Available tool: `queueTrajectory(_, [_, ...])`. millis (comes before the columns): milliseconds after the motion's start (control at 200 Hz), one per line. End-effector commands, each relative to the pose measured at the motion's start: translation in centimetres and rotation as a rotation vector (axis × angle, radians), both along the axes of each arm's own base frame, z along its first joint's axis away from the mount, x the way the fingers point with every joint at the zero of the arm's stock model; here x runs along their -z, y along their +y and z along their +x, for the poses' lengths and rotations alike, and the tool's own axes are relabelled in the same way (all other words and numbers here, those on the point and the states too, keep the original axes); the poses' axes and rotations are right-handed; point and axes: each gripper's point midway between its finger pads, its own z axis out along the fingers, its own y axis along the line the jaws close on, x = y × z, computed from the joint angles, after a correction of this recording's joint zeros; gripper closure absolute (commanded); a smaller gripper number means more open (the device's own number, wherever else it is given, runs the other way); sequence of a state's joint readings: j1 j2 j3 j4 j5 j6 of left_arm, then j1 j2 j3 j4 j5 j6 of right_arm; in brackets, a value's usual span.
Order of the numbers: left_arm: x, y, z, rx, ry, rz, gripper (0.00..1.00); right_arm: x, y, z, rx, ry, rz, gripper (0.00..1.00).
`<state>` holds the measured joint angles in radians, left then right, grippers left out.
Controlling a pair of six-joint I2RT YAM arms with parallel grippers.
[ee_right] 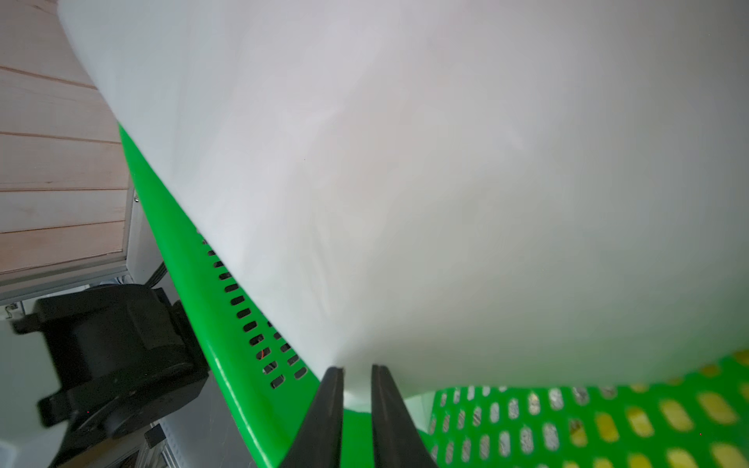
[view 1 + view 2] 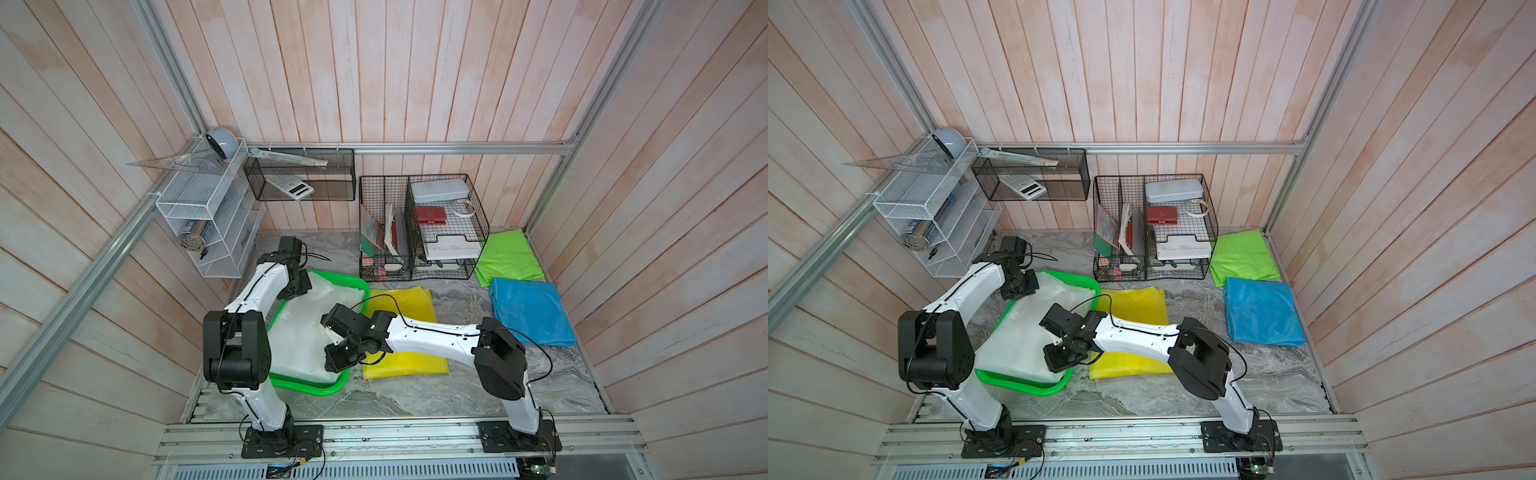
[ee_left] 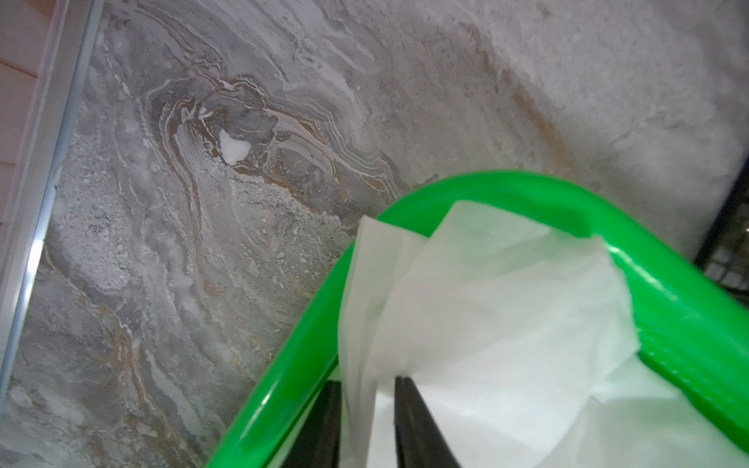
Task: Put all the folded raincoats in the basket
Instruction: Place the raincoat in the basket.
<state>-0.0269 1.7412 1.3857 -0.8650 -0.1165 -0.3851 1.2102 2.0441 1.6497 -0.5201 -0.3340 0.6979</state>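
Note:
My right gripper should pull the yellow raincoat's near corner (image 2: 441, 367) away before my left gripper takes the yellow raincoat's far corner, because the yellow raincoat lies tight (image 2: 367, 297) against the basket's rim.
The white folded raincoat (image 2: 307, 332) (image 2: 1021, 332) lies in the bright green basket (image 2: 316, 388) (image 2: 1034, 388) at the table's left in both top views. One far corner drapes over the basket's rolled rim (image 3: 486, 186). My left gripper (image 2: 293, 291) (image 3: 367, 381) is at that far corner. Its fingers stand apart, with a loose fold of the raincoat (image 3: 486, 304) hanging between them. At the near right corner, just above the perforated base, my right gripper (image 2: 336, 361) (image 1: 357, 368) is shut on the raincoat's edge (image 1: 405, 162).
A yellow folded raincoat (image 2: 407, 365) lies right of the basket, under my right arm. Blue (image 2: 532, 311) and light green (image 2: 509, 257) ones lie at the far right. Black wire racks (image 2: 419, 228) stand at the back. A white mesh shelf (image 2: 208, 216) hangs on the left wall.

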Motion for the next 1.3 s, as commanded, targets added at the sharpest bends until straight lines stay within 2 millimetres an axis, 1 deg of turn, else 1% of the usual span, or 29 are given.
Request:
queueTrajectory(0, [-3.7,0.4,0.9,-0.005,-0.070,0.021,0.64,-2.2,-0.2,1.2,0.020,-0.027,0.067,0.80])
queueTrajectory(80, [-5.8,0.6,1.3,-0.007,-0.108,0.027,0.59,-2.7,-0.2,1.7,0.031,-0.020,0.098,0.80])
queueTrajectory(155, [-7.6,0.7,1.2,-0.012,-0.135,0.032,0.59,-3.0,-0.3,2.3,0.040,-0.019,0.111,0.80])
queueTrajectory(215, [-8.8,0.7,0.8,-0.019,-0.156,0.030,0.59,-3.1,-0.6,2.9,0.056,-0.018,0.113,0.81])
queueTrajectory(305, [-9.9,0.7,-1.0,-0.033,-0.181,0.018,0.63,-3.6,-0.9,4.4,0.092,0.001,0.140,0.81])
queueTrajectory(385, [-9.9,0.4,-3.4,-0.062,-0.196,-0.017,0.71,-3.7,-1.1,6.0,0.131,0.032,0.163,0.82])
queueTrajectory(435, [-9.5,0.2,-5.0,-0.077,-0.200,-0.041,0.75,-3.8,-1.3,7.0,0.151,0.044,0.175,0.82])
queueTrajectory(475, [-8.9,0.2,-6.4,-0.096,-0.192,-0.052,0.78,-3.7,-1.4,7.8,0.168,0.052,0.180,0.83])
queueTrajectory(515, [-7.9,0.0,-7.7,-0.113,-0.185,-0.077,0.80,-3.6,-1.7,8.5,0.183,0.056,0.181,0.83])
queueTrajectory(540, [-7.3,-0.5,-8.3,-0.114,-0.182,-0.107,0.81,-3.6,-1.7,8.9,0.189,0.058,0.184,0.83])
queueTrajectory(590, [-5.8,-1.2,-9.6,-0.121,-0.164,-0.152,0.82,-3.5,-2.0,9.7,0.204,0.064,0.187,0.83])
queueTrajectory(630, [-4.6,-1.3,-10.6,-0.138,-0.138,-0.161,0.83,-3.6,-2.2,10.2,0.213,0.066,0.191,0.83])
queueTrajectory(675, [-3.6,-1.0,-11.6,-0.158,-0.120,-0.152,0.86,-3.7,-2.3,10.8,0.224,0.065,0.197,0.83])
queueTrajectory(725, [-2.6,-0.3,-12.7,-0.187,-0.096,-0.117,0.87,-3.8,-2.6,11.4,0.236,0.061,0.198,0.83])
queueTrajectory(825, [-1.0,1.6,-14.8,-0.267,-0.064,-0.020,0.88,-3.8,-3.0,12.4,0.254,0.055,0.197,0.83])
queueTrajectory(870, [-1.1,2.1,-15.0,-0.298,-0.066,0.004,0.88,-3.7,-3.3,12.7,0.261,0.057,0.193,0.83])
queueTrajectory(955, [-0.7,1.4,-14.2,-0.277,-0.056,-0.032,0.88,-4.1,-3.8,13.1,0.269,0.042,0.189,0.83])
queueTrajectory(985, [-0.2,1.4,-14.1,-0.274,-0.044,-0.032,0.88,-4.3,-4.1,13.2,0.271,0.034,0.184,0.83])
queueTrajectory(1090, [2.4,1.1,-14.1,-0.270,0.034,-0.031,0.88,-5.7,-5.1,13.0,0.266,-0.001,0.178,0.83])
queueTrajectory(1155, [3.4,0.7,-14.0,-0.269,0.045,-0.055,0.88,-6.4,-5.9,12.8,0.270,-0.025,0.174,0.83])
queueTrajectory(1220, [3.8,0.6,-13.8,-0.270,0.043,-0.062,0.88,-7.0,-6.9,12.6,0.277,-0.039,0.172,0.83])
queueTrajectory(1295, [3.8,0.7,-13.7,-0.268,0.040,-0.056,0.88,-7.5,-8.2,12.5,0.295,-0.047,0.175,0.82])
